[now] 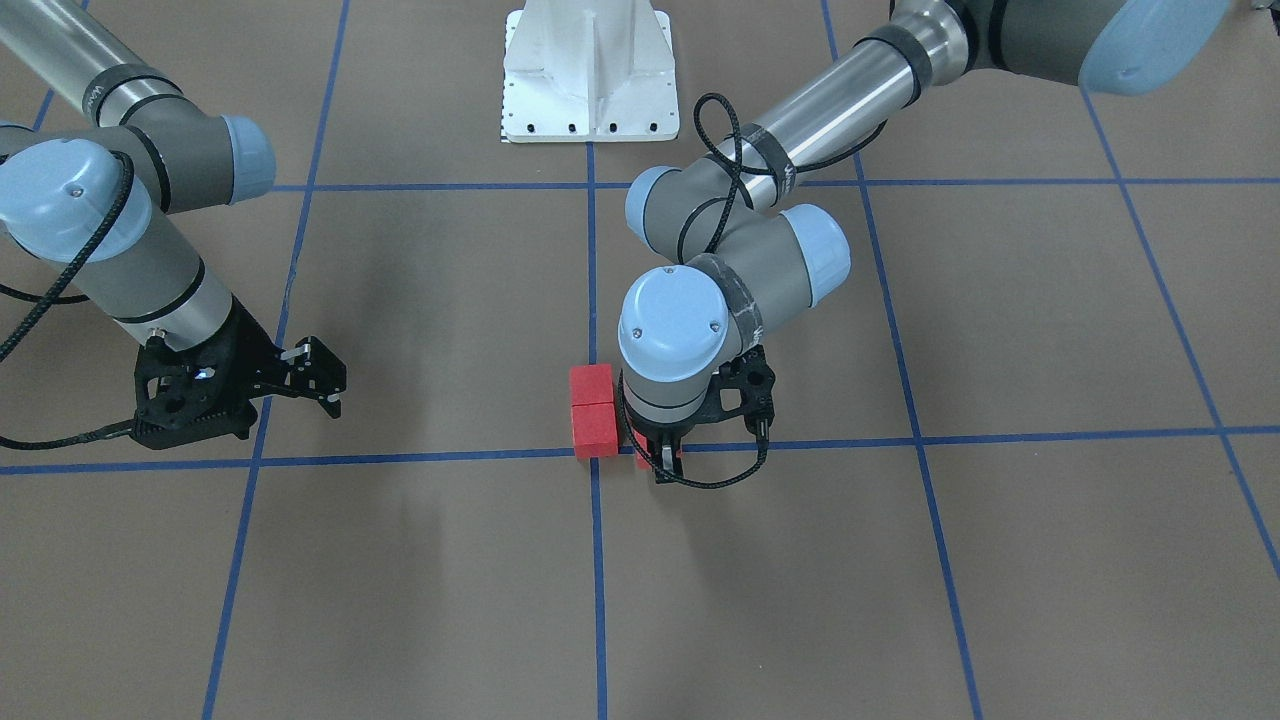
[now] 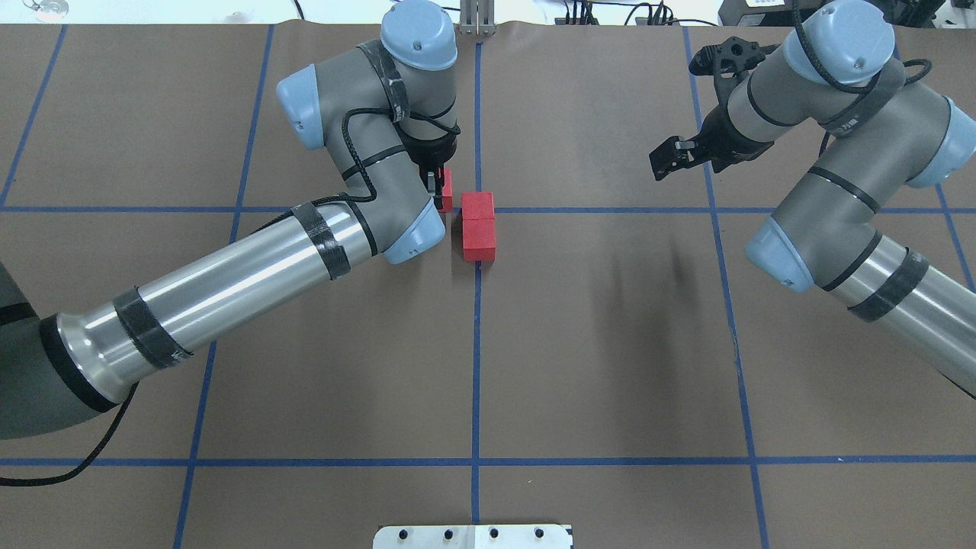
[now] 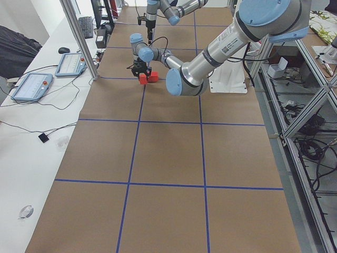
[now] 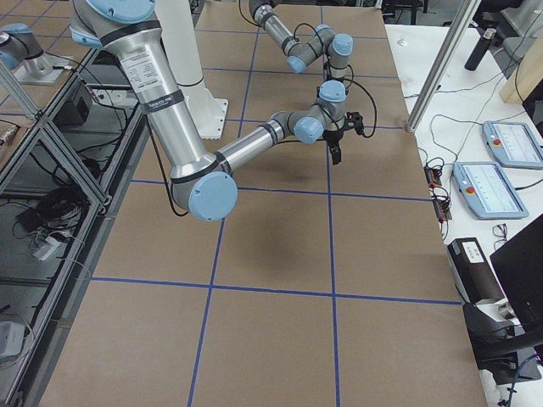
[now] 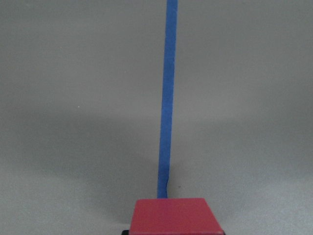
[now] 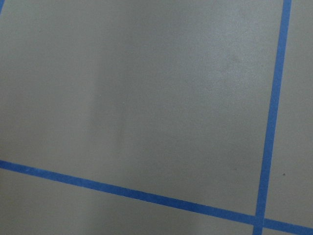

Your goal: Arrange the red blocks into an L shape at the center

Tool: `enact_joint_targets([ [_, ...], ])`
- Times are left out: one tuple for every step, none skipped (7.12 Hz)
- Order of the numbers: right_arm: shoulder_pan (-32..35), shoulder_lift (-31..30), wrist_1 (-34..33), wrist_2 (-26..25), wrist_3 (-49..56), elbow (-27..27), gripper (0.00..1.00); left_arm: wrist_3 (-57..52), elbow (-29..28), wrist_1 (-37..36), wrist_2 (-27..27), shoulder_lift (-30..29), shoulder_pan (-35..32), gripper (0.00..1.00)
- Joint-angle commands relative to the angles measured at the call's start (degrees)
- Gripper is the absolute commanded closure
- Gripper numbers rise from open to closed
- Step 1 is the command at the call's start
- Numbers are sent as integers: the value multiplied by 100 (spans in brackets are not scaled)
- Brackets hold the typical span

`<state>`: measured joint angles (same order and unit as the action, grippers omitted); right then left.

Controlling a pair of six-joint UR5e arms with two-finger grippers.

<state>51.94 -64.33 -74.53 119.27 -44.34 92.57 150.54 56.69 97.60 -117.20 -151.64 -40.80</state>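
I am holding the red block in my left gripper (image 1: pixel 642 454) apart from the row of red blocks, so next I move it up against the row's end (image 1: pixel 613 434) before I back away.
Two red blocks (image 2: pixel 478 206) (image 2: pixel 479 240) lie touching in a short row beside the center (image 2: pixel 478 210), where two blue tape lines cross. In the front view they show as block (image 1: pixel 591 385) and block (image 1: pixel 595 432). My left gripper (image 2: pixel 438 191) is shut on the third red block (image 2: pixel 447 184), right beside the row's end at the crossing. The left wrist view shows this block (image 5: pixel 173 216) at its bottom edge. I cannot tell whether it touches the paper. My right gripper (image 2: pixel 671 158) hangs shut and holds nothing, far to the left.
The white robot base (image 1: pixel 590 70) stands at the table's edge behind the center. Blue tape lines (image 6: pixel 268 122) divide the brown paper into squares. Tablets (image 3: pixel 30 87) and cables lie on a side bench beyond the paper.
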Motion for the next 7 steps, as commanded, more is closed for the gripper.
enact_joint_targets([
  [-9,-1,0,0,-13,-2,1,37,-27,23,48,-6,54,100],
  [-9,-1,0,0,-13,-2,1,37,-27,22,48,-6,106,100],
  [-9,-1,0,0,-13,6,1,37,-27,14,48,-6,133,100],
  [0,-1,0,0,-13,6,1,37,-27,5,48,-6,186,100],
  [-9,-1,0,0,-13,6,1,89,-27,-12,48,-6,212,100],
  [-9,-9,0,0,-13,-2,1,98,-27,-13,48,-6,212,100],
  [0,-10,0,0,-13,6,1,99,-27,-13,48,-6,212,100],
])
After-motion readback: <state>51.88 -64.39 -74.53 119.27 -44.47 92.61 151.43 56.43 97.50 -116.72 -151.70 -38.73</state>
